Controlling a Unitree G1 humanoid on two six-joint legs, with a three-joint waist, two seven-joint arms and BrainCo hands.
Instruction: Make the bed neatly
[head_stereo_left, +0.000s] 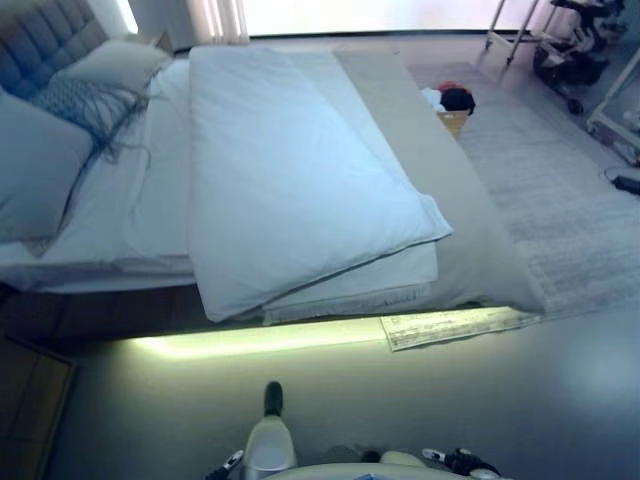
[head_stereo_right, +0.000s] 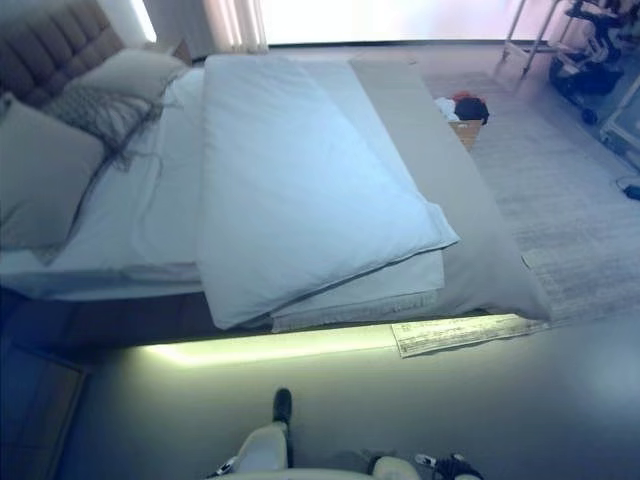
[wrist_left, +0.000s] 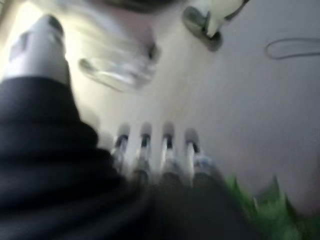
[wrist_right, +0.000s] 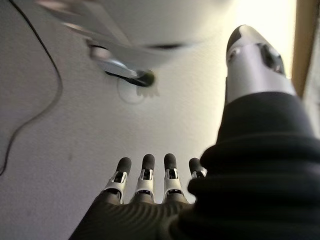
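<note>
I expect the white duvet to shift alone and leave the fringed layer flat when I pull, because a shadow line separates the duvet from that layer.
The bed lies across the view with its tufted headboard at the far left. A white duvet is folded back on itself over the middle, its lower corner hanging past the near edge. A grey cover lies flat along the right end. Two pillows and a grey knitted throw sit by the headboard on the rumpled sheet. My left hand and right hand show best in the wrist views, both open, hanging over the floor and holding nothing.
A basket of clothes stands on the grey rug beyond the bed's right end. The rug's edge shows from under the bed at the near right corner. A wooden cabinet is at lower left; wheeled equipment at the far right.
</note>
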